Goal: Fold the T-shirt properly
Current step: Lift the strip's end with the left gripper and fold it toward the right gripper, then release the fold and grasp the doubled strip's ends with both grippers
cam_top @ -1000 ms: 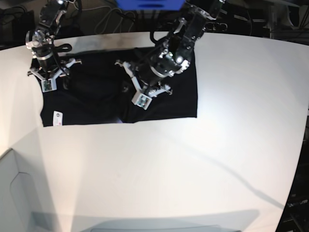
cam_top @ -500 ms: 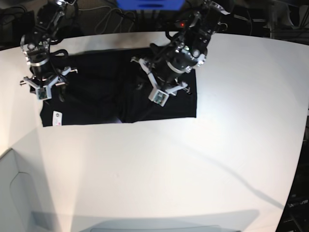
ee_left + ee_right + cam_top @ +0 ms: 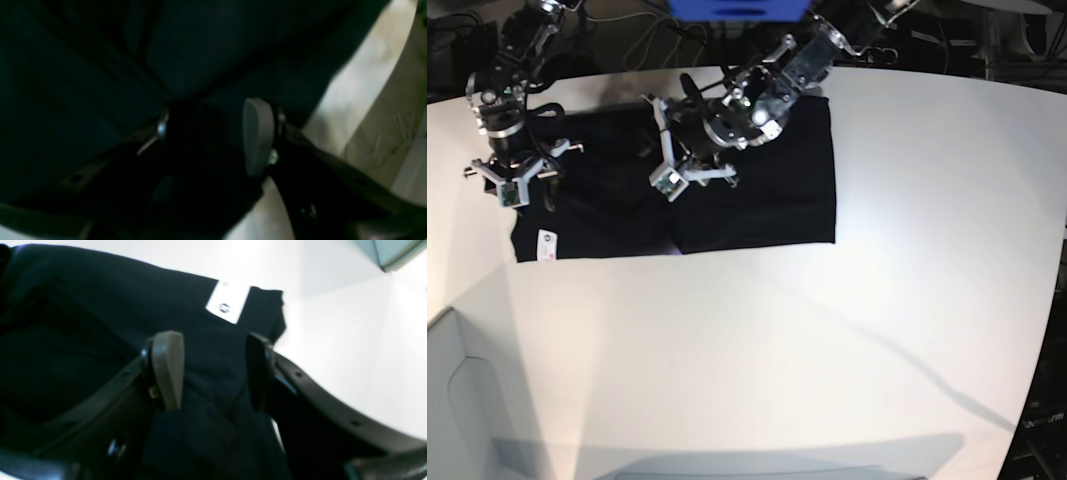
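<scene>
The T-shirt's middle (image 3: 683,226) is below my hovering left gripper, and the labelled end must fold across it to the opposite end. Next, my left gripper moves away to the T-shirt's opposite end (image 3: 823,212) first.
The black T-shirt (image 3: 777,190) lies on the white table (image 3: 827,330) as a wide folded rectangle, its small white label (image 3: 545,243) at the front left corner. My left gripper (image 3: 685,150) hovers over the shirt's middle; in the left wrist view it (image 3: 210,111) is open above dark cloth (image 3: 100,66) with nothing between its fingers. My right gripper (image 3: 519,170) hangs over the shirt's left end. In the right wrist view it (image 3: 211,340) is open, with the label (image 3: 228,305) just beyond its fingertips. The print is hidden.
A blue object (image 3: 737,8) and cables sit behind the table's far edge. A white panel (image 3: 457,400) stands at the front left corner. The table's curved right edge (image 3: 1047,300) drops to a dark floor.
My left gripper swung right, then back left across the shirt to its middle. The shirt's right half now lies flat and uncovered. My right gripper shifted slightly left and its jaws widened.
</scene>
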Motion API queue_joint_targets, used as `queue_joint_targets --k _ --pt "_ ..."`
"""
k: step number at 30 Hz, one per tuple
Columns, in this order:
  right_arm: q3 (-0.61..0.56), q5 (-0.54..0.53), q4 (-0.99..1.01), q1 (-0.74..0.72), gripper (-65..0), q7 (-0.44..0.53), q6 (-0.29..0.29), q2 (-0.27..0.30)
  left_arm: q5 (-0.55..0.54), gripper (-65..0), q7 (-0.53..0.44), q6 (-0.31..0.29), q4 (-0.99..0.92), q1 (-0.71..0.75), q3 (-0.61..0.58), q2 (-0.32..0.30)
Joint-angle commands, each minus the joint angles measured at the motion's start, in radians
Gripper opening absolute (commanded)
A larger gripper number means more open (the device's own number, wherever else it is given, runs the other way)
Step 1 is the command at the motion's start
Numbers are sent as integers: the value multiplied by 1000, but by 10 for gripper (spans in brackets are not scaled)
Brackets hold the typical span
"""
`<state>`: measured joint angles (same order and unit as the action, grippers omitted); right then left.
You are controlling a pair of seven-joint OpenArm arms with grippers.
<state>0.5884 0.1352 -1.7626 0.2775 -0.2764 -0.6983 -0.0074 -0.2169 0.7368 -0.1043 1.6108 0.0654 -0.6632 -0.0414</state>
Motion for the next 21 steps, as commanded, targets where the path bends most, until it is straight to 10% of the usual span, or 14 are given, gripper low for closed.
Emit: queue_joint_targets --k 1,11,21 --pt "3 -10 -20 -14 -341 24 0 8 -28 -374 -10 2 21 -9 3 5" --pt "135 -12 68 -149 -301 -172 0 34 -174 -374 -10 7 105 -34 124 -70" --pt "98 -15 168 -148 -235 -180 0 37 -411 -371 -9 7 262 113 618 -213"
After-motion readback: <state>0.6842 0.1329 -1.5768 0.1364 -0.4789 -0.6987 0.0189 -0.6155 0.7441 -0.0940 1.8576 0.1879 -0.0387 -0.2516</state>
